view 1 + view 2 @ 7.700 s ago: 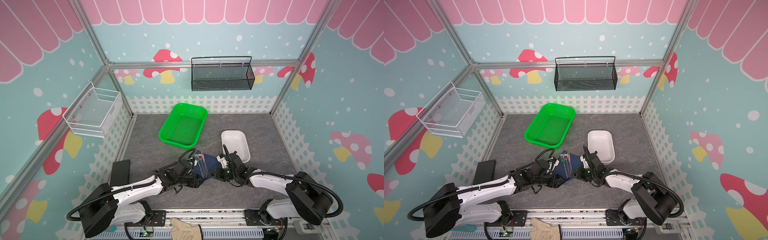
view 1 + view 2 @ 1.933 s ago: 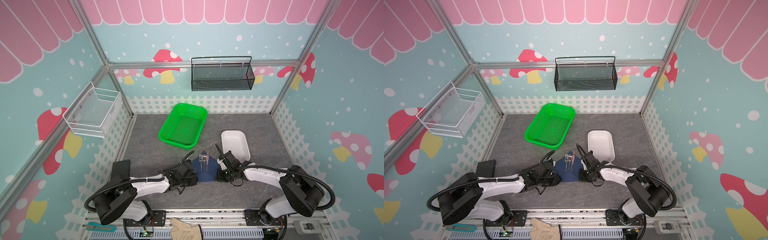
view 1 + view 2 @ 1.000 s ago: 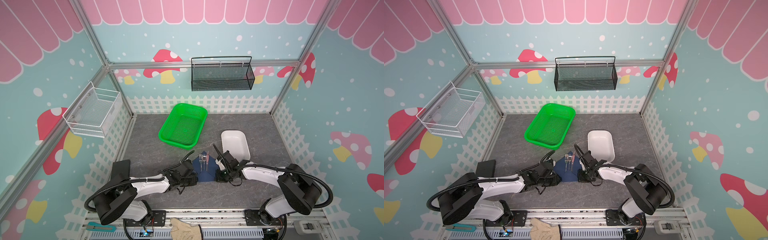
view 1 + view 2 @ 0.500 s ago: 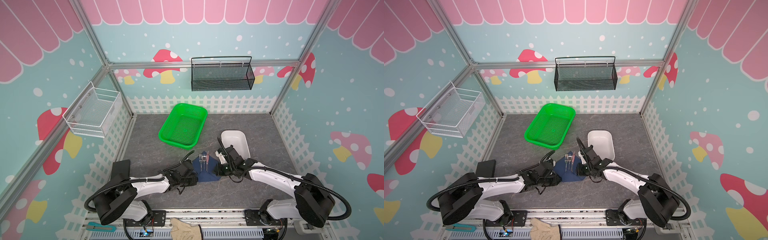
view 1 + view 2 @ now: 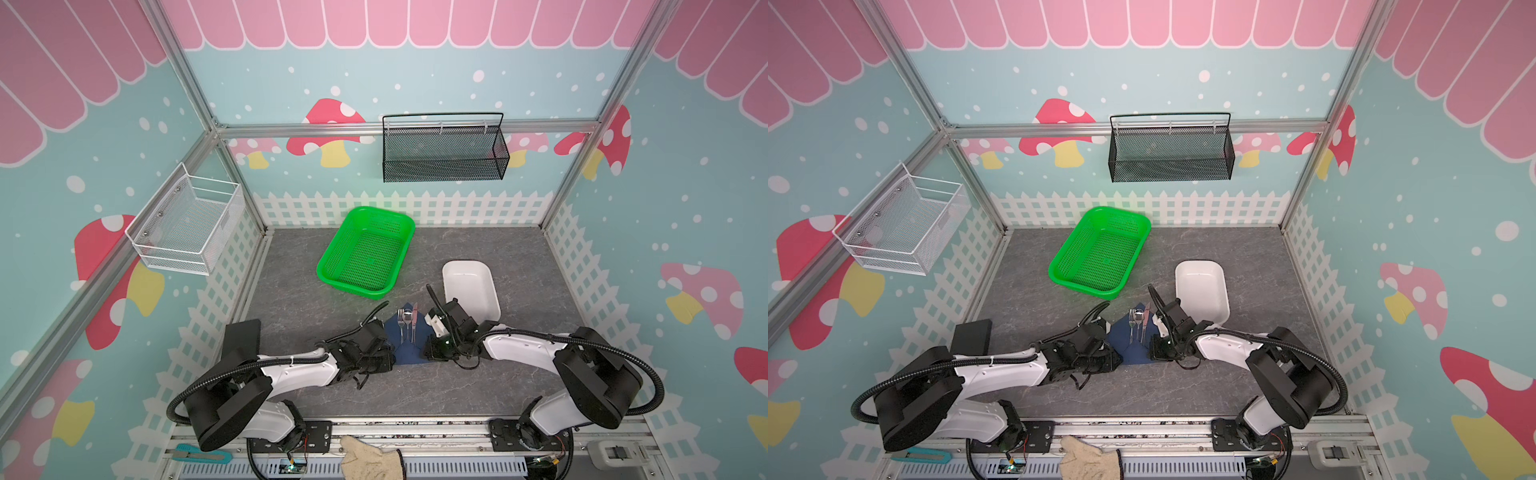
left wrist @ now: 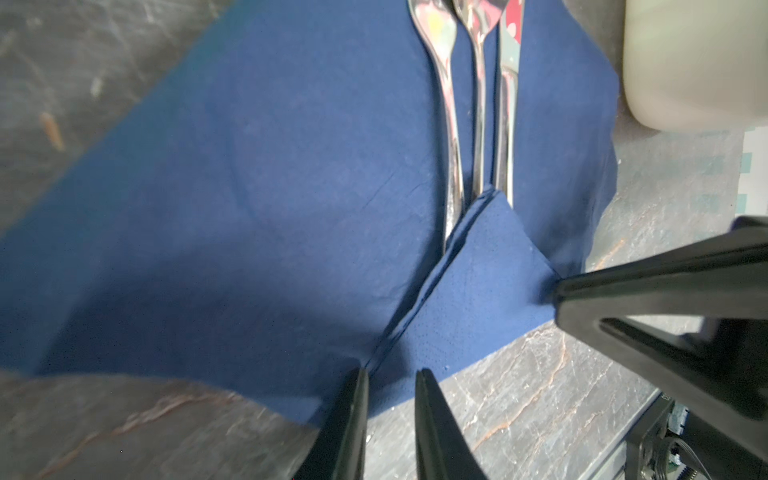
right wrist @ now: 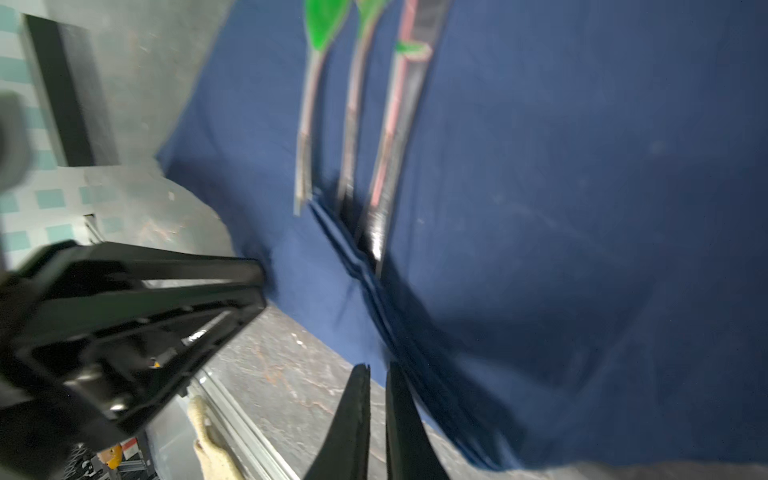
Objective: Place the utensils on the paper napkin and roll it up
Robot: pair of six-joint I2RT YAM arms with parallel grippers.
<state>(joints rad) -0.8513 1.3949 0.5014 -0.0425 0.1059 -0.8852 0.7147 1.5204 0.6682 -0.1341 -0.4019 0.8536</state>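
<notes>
The white dish is close to the napkin's side edge, so my left gripper should hold the folded corner while my right gripper pushes the dish away.
The navy paper napkin lies flat near the table's front. Its near corner is folded up over the handle ends of the utensils, three slim silver pieces lying side by side on it. My left gripper rests at the napkin's left near edge. Its jaws stand a narrow gap apart with nothing pinched. My right gripper sits at the right near edge. It is shut to a slit, and the paper lies beside it.
A green basket stands behind the napkin and a white dish to its right. A black block lies at the left. Wire baskets hang on the walls. A beige glove lies on the front rail.
Over the last second my right arm has swung its elbow out to the right and back, and its wrist has shifted at the napkin's right edge. Left arm, napkin and utensils have stayed put.
</notes>
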